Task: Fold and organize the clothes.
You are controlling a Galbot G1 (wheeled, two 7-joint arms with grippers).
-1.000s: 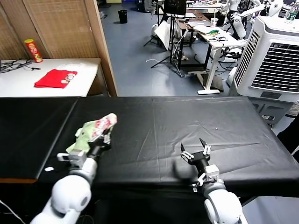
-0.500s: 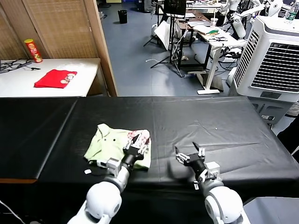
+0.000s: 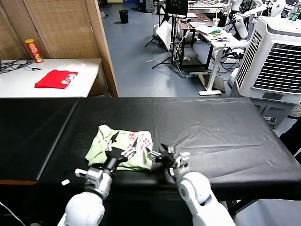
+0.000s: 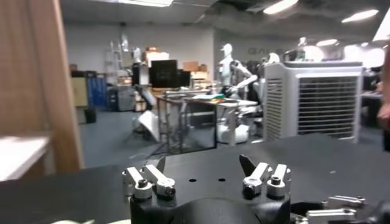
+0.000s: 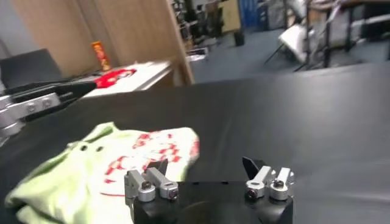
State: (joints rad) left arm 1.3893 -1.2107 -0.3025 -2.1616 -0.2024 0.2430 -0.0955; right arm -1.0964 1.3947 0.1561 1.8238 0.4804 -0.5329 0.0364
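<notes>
The robot's right gripper should pull the pale green shirt [image 3: 102,147] by its printed edge [image 3: 150,141] toward the middle, because the shirt lies too far over to the left gripper's side.
The clothes, one pale green shirt [image 3: 106,147] with a red-pink checkered print, lie folded and roughly flat on the black table [image 3: 211,136] near its front edge. My left gripper [image 3: 123,142] hovers over the shirt's near part, open and holding nothing; in the left wrist view the left gripper [image 4: 204,165] has only black table between its fingers. My right gripper [image 3: 159,153] stands open just off the shirt's right edge. The right wrist view shows the right gripper [image 5: 206,165] empty, with the shirt [image 5: 122,167] right beside one finger.
A white side table [image 3: 87,70] at the back left carries a bright red garment [image 3: 56,78] and a red can [image 3: 33,51]. A wooden partition [image 3: 101,47] stands beside it. A large air cooler [image 3: 277,61] stands at the back right.
The left gripper carried the shirt rightward, opened and let it drop flat on the table, then drew back a little. The right gripper moved left up to the shirt's edge.
</notes>
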